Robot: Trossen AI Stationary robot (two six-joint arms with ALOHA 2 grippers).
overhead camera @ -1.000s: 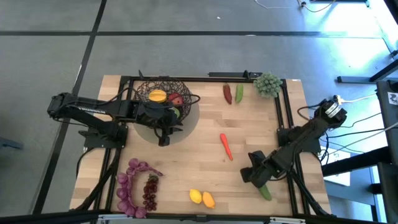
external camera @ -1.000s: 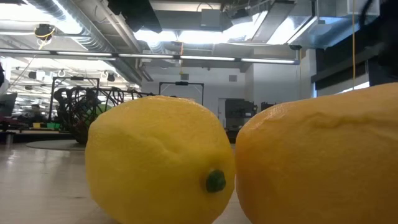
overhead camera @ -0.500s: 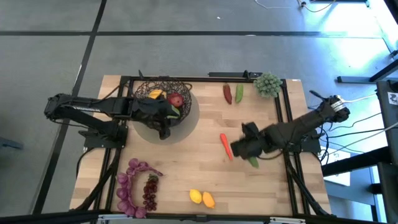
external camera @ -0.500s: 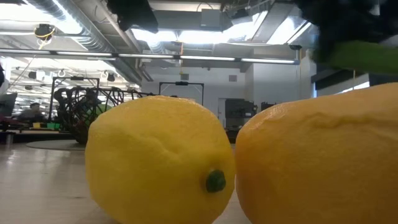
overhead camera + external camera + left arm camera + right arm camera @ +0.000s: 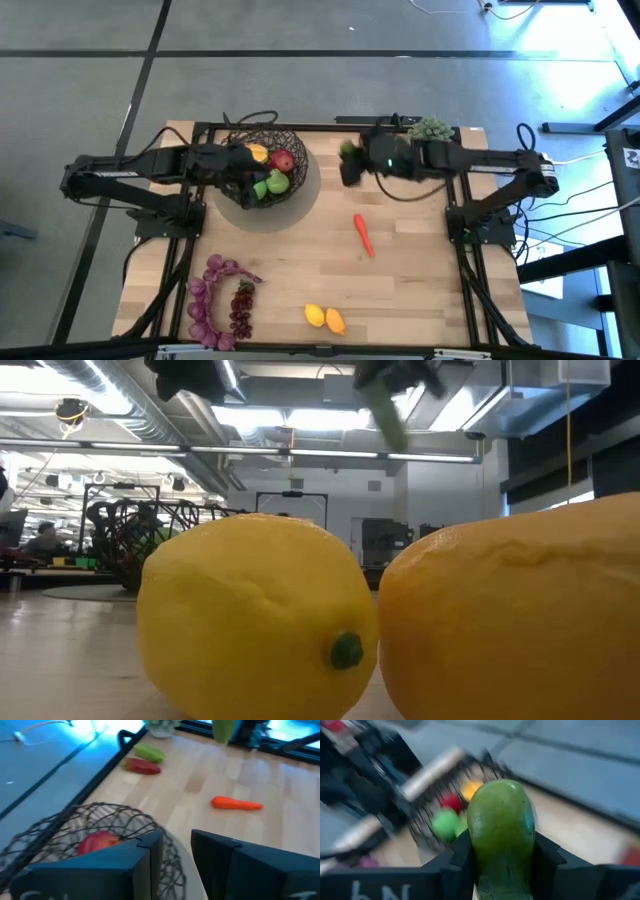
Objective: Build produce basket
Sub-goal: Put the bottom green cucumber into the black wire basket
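Observation:
My right gripper is holding the cucumber (image 5: 349,150) over the table, still short of the basket, and the pomegranate's side (image 5: 285,160) is open. My right gripper should keep carrying the cucumber until its end dips into the basket, then let go.
The dark wire basket (image 5: 262,165) stands at the table's far left, with a red pomegranate (image 5: 100,841), green apples (image 5: 270,183) and an orange-yellow fruit in it. My left gripper (image 5: 177,857) hovers over the basket's left part, open, nothing between its fingers. My right gripper (image 5: 352,165) hangs high, just right of the basket, shut on a green cucumber (image 5: 501,827). The carrot (image 5: 363,235) lies mid-table. A lemon (image 5: 315,316) and an orange-yellow fruit (image 5: 335,321) rest near the front edge. Purple grapes (image 5: 240,305) lie front left. My right gripper pinches the cucumber by its two sides (image 5: 476,847) between its two fingers (image 5: 456,860). The cucumber's rounded end sticks out past the fingertips. It is lifted clear of the table and, in the low view, the cucumber (image 5: 385,415) slants downward below the gripper.
A red pepper (image 5: 141,766) and a green pepper (image 5: 148,753) lie by the far edge. A pale-green bushy clump (image 5: 432,128) sits at the far right corner. A black frame (image 5: 455,180) runs round the table. Bare wood shows mid-table around the carrot.
My right gripper has swung from the table's near right up and toward the far edge, then left toward the basket, rolling as it went. The cucumber has come off the table with it. My left gripper has drawn back from the basket's near rim, rising and tipping up.

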